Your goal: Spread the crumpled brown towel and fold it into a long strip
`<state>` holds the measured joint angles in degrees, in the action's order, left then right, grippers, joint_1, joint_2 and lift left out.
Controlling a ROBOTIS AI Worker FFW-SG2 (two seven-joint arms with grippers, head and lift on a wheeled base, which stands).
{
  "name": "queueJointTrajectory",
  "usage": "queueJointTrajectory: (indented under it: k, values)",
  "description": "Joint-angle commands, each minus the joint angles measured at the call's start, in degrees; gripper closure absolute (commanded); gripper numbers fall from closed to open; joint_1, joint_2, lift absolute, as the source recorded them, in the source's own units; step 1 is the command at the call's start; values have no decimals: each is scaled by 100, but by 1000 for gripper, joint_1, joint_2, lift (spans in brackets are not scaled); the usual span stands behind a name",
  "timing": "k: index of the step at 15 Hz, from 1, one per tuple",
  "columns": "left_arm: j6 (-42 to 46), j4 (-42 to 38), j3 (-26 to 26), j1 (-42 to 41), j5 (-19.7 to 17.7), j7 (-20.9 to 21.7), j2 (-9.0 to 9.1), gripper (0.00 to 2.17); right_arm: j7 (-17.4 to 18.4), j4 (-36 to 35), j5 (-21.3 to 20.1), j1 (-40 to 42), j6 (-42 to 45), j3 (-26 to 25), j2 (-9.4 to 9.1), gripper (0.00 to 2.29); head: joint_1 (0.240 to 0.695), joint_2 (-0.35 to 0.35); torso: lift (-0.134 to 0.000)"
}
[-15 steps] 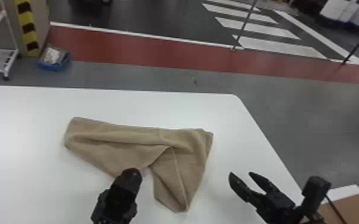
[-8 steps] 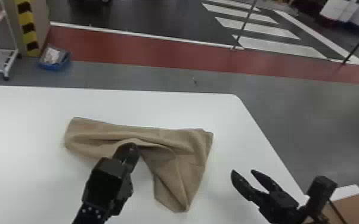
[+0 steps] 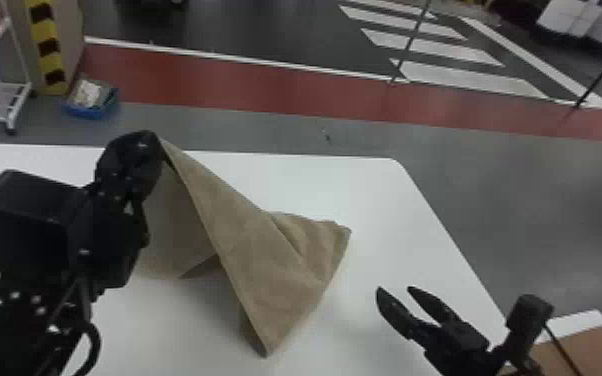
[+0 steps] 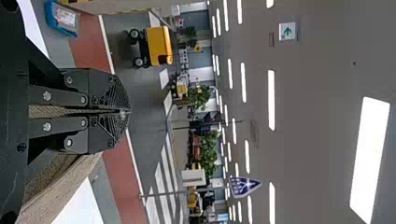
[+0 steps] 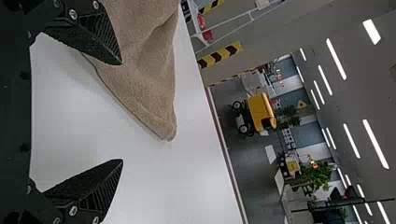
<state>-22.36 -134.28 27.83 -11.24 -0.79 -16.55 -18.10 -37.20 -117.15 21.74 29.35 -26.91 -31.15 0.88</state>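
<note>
The brown towel (image 3: 260, 255) will spread into a long, sagging stretch when I pull its corner outward, because it slopes down in limp folds (image 3: 293, 238).
My left gripper (image 3: 152, 137) is raised over the left part of the table, shut on an edge of the brown towel (image 3: 260, 250). From there the towel slopes down to the right, its right corner and front tip low at the table. In the left wrist view, the pressed-together left gripper (image 4: 122, 112) has towel cloth (image 4: 65, 182) hanging beside it. My right gripper (image 3: 396, 295) stands open to the right of the towel, apart from it. In the right wrist view, a towel corner (image 5: 154, 112) lies beyond the wide-parted right gripper (image 5: 122, 112).
The white table (image 3: 375, 200) has its right edge running close by the right gripper. A brown board with a white edge (image 3: 585, 345) is at the lower right. On the floor behind stand a blue bin (image 3: 92, 107) and a white rack (image 3: 2, 90).
My left gripper has risen, shut on the towel, and lifted its left part off the table. The right gripper has shifted slightly to the left.
</note>
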Motion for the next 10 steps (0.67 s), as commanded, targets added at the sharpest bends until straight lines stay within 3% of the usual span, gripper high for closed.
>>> queueJointTrajectory:
  k: [1,3,6,7,10]
  values:
    - [-11,-37,-102,-36,18,29,-35,1079,-50,-203,6,44,-275,267,-62,174,695,-350,-123]
    - [-11,68,-111,-19,9,82,-35,1079,-182,-520,-3,141,-574,601,-94,184,695,-350,-123]
    - [-11,262,-111,60,0,135,0,1079,-270,-941,-161,220,-1242,1216,-94,188,695,-268,-123]
    - [-11,314,-102,113,-17,143,9,1079,-252,-1047,-390,238,-1313,1559,-94,188,695,-244,-123]
    - [-11,341,-102,210,-53,178,9,1079,29,-1073,-1699,238,-1190,2833,-94,194,695,-144,-123]
